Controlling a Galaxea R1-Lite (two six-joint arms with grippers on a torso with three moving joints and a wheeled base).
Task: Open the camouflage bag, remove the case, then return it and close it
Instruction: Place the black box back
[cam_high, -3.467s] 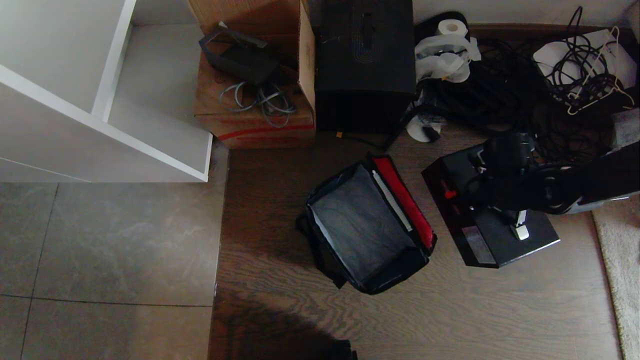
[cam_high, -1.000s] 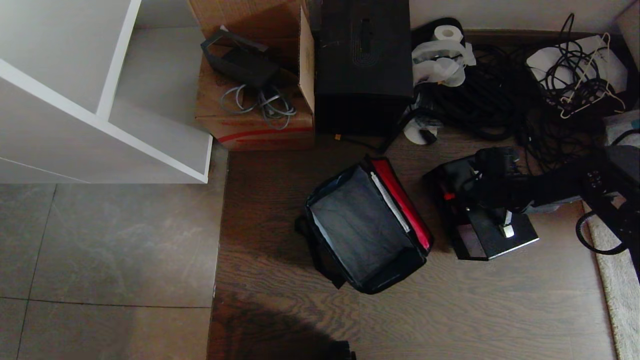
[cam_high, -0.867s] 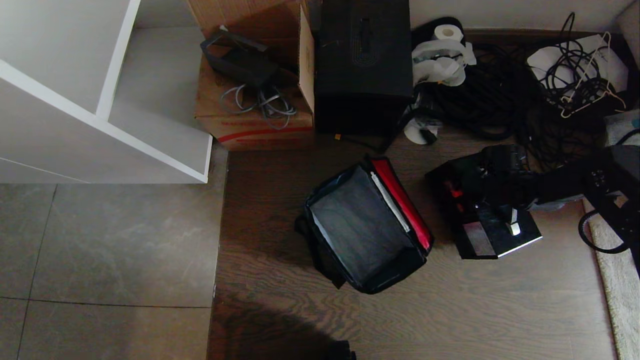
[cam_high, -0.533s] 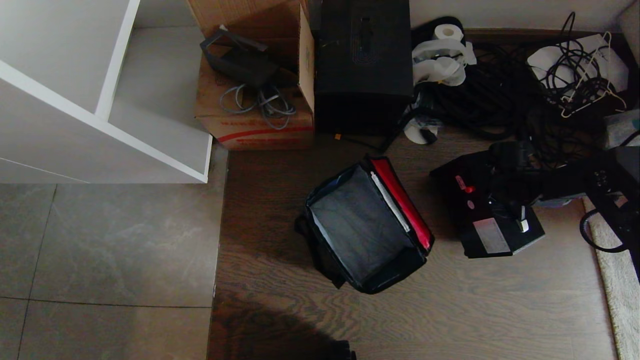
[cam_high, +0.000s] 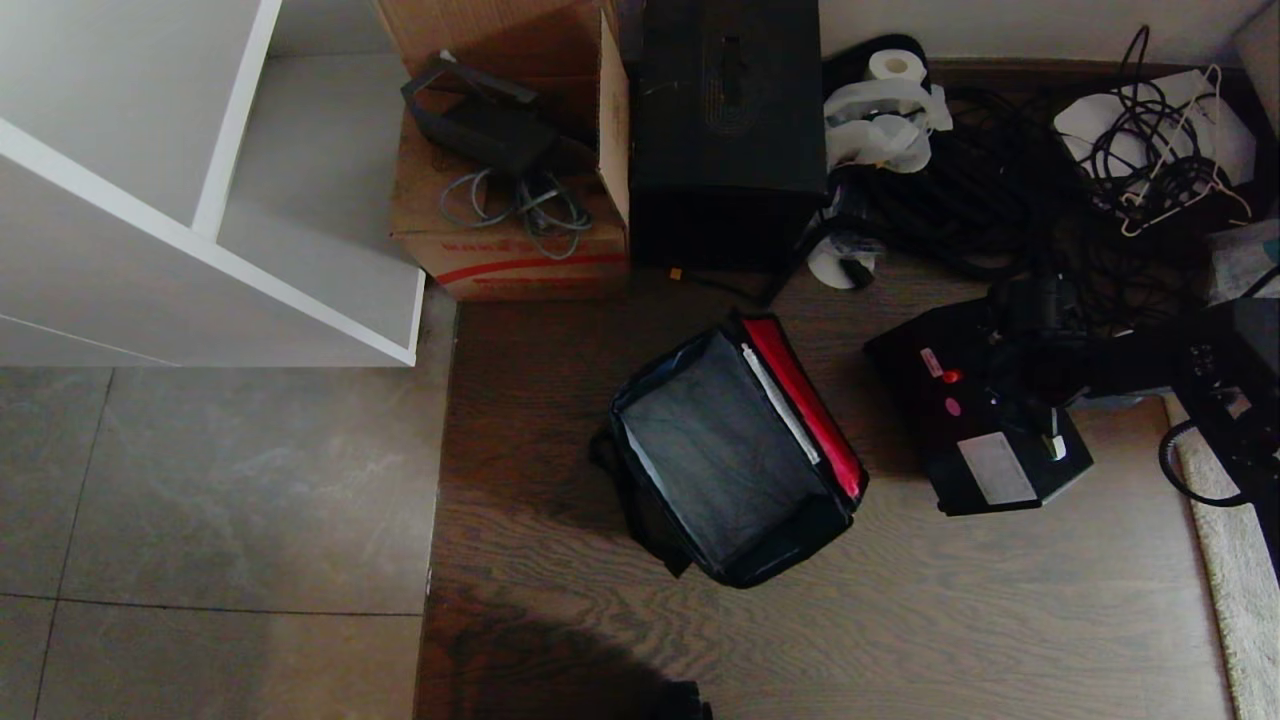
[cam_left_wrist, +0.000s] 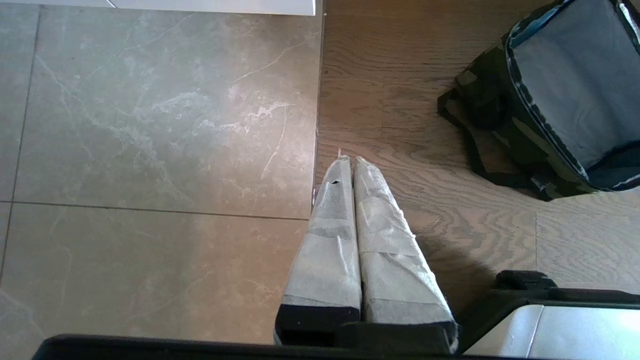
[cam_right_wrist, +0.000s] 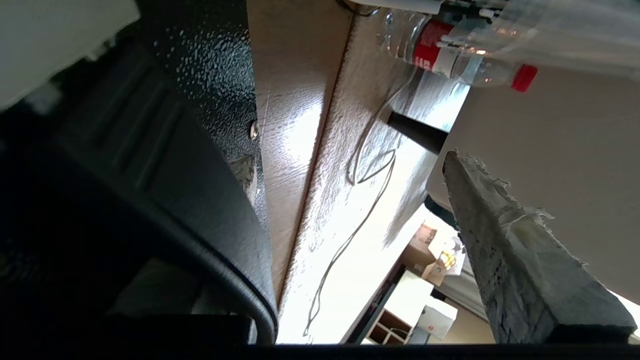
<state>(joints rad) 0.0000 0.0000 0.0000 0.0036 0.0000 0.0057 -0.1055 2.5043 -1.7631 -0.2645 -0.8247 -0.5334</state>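
Next, my right gripper will close on the handle (cam_right_wrist: 231, 258) from where it is, because the case's handle (cam_right_wrist: 174, 162) is already between the open fingers of my right gripper.
The camouflage bag (cam_high: 735, 455) stands open on the wood floor, its red lid lining (cam_high: 805, 405) folded back and its dark inside bare. To its right the black case (cam_high: 985, 430) rests on the floor, showing a red mark (cam_high: 951, 377) and a pale label. My right gripper (cam_high: 1035, 385) hangs over the case's handle end. In the right wrist view one taped finger (cam_right_wrist: 500, 250) stands far from the case's textured wall (cam_right_wrist: 220, 100), with floor showing between; the other finger is hidden. My left gripper (cam_left_wrist: 350, 160) is parked, shut, beside the bag (cam_left_wrist: 500, 115).
A brown cardboard box (cam_high: 510, 235) and a taller black box (cam_high: 728, 120) stand behind the bag. Tangled cables (cam_high: 1000, 200) lie at the back right, a pale rug (cam_high: 1235, 520) at the right edge and a white shelf unit (cam_high: 200, 200) at the left.
The case has tipped and shifted slightly right, so its side with the red mark and label now faces up. The right arm moved down and its gripper opened, letting go of the case.
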